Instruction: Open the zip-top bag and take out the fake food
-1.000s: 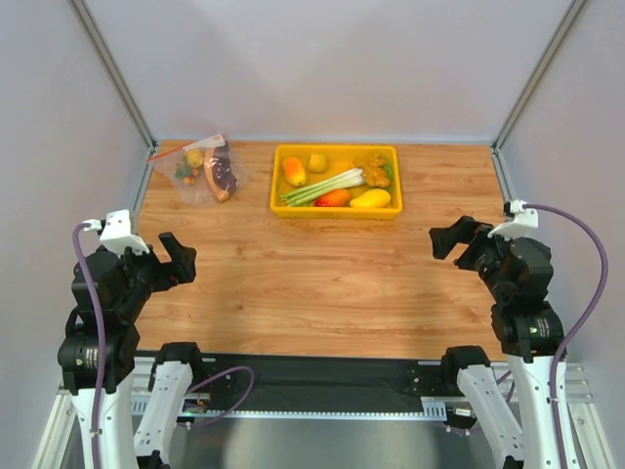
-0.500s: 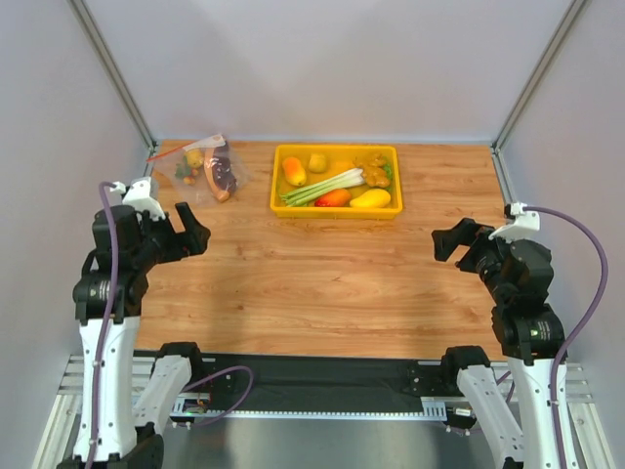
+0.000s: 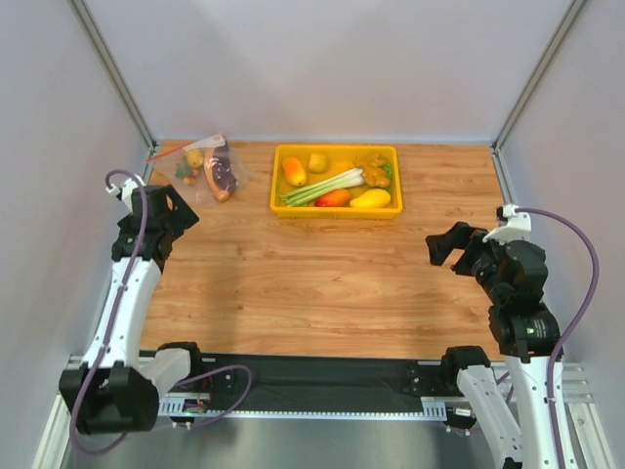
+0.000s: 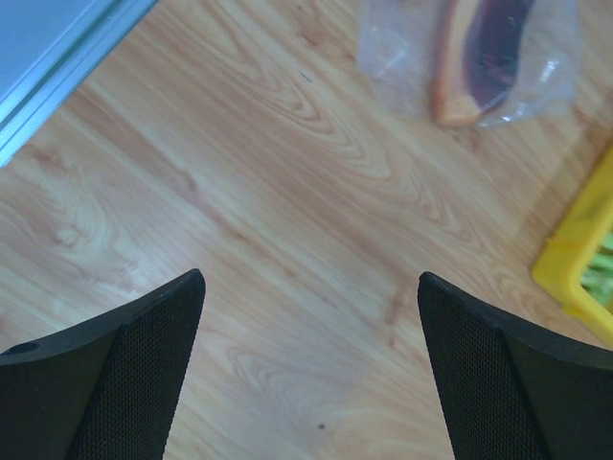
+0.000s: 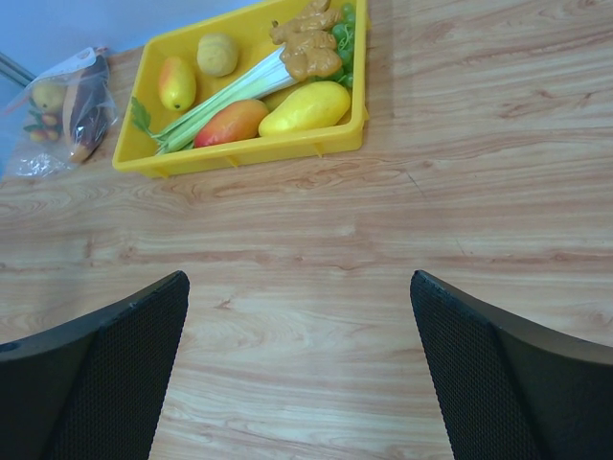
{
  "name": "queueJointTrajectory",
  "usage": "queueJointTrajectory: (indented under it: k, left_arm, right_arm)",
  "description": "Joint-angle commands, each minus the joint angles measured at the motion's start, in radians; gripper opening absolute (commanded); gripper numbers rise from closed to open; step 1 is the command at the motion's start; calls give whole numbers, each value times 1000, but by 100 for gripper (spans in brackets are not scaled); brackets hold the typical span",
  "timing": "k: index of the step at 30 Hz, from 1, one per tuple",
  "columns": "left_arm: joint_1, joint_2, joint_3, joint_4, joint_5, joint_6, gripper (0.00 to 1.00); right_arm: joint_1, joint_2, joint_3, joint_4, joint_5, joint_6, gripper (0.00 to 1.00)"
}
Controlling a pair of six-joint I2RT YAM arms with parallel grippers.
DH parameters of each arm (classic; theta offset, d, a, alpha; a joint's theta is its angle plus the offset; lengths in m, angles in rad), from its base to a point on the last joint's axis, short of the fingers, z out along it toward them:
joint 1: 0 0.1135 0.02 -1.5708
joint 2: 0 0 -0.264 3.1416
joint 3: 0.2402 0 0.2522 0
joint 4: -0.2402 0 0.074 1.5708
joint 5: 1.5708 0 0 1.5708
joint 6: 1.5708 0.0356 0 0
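Note:
Empty film shows beside the meat slice at the zip-top bag's near edge, so the robot's left gripper should go on heading there until its fingers are on both sides of that film.
The zip-top bag lies at the table's far left, its red-orange zip strip toward the wall. Inside it show the maroon meat slice and a small yellow fruit. In the left wrist view the bag's near end and the meat slice are at the top right. My left gripper is open and empty, above bare wood just short of the bag. My right gripper is open and empty at the right. The bag also shows in the right wrist view.
A yellow tray at the back middle holds a leek, a mango-like piece and other toy produce; it also shows in the right wrist view, and its corner in the left wrist view. A metal frame rail borders the table's left edge.
My left arm has stretched forward and carried its gripper toward the bag. My right gripper has shifted slightly to the left.

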Motion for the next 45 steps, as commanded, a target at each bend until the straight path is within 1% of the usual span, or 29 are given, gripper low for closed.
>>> queueJointTrajectory:
  k: [1,2,5,7,11,13,14,16,17,19,25,28,29,31,32,34,36,37,38,42,45]
  left_arm:
    - [1,116,26,164,-142,-42,98]
    - [1,184,38,200,-142,-33,98]
    - [1,305,99,239,-148,3,98]
    - [1,354,138,260,-147,23,98]
    - [18,497,201,337,-93,67,96]
    - [46,546,239,356,-69,69,95]
    - [56,590,250,363,-29,69,91]
    - [76,659,287,365,-7,63,88]
    - [79,681,297,365,4,66,84]
    - [81,735,328,363,10,79,81]
    - [81,815,362,382,59,79,78]
    - [81,845,383,380,64,86,75]
    - [79,856,392,374,64,87,71]
    - [81,884,419,365,73,96,60]
    - [79,891,425,362,89,102,51]
    - [79,907,435,368,114,112,41]
    - [81,913,443,374,120,125,22]
    - [81,917,445,368,122,130,10]
    - [79,916,449,359,119,130,0]
    - [81,862,385,383,128,129,0]
    - [78,766,325,397,151,109,0]
  right_arm:
    - [0,-13,-15,57,-55,16,100]
    - [1,-14,-18,63,-61,27,100]
    - [0,-14,-23,80,-94,39,100]
    - [1,-15,-26,87,-117,44,100]
    - [1,-7,-28,100,-140,47,100]
    - [0,-6,-18,95,-146,44,100]
    - [1,-6,-17,94,-149,42,100]
    - [0,-4,-12,95,-153,38,100]
    - [0,-4,-8,94,-158,39,100]
    - [1,-4,-3,92,-161,35,100]
    - [0,-10,5,81,-167,31,100]
    - [1,-10,5,81,-175,41,100]
    - [0,-12,6,80,-181,39,100]
    - [0,-13,8,75,-186,39,100]
    - [1,-15,8,71,-186,41,100]
    - [1,-20,9,65,-183,39,100]
    - [0,-24,12,57,-180,36,100]
    - [0,-27,17,51,-180,35,100]
    - [1,-27,18,46,-178,33,100]
    - [1,-24,18,48,-173,27,100]
    - [1,-12,8,63,-193,30,100]
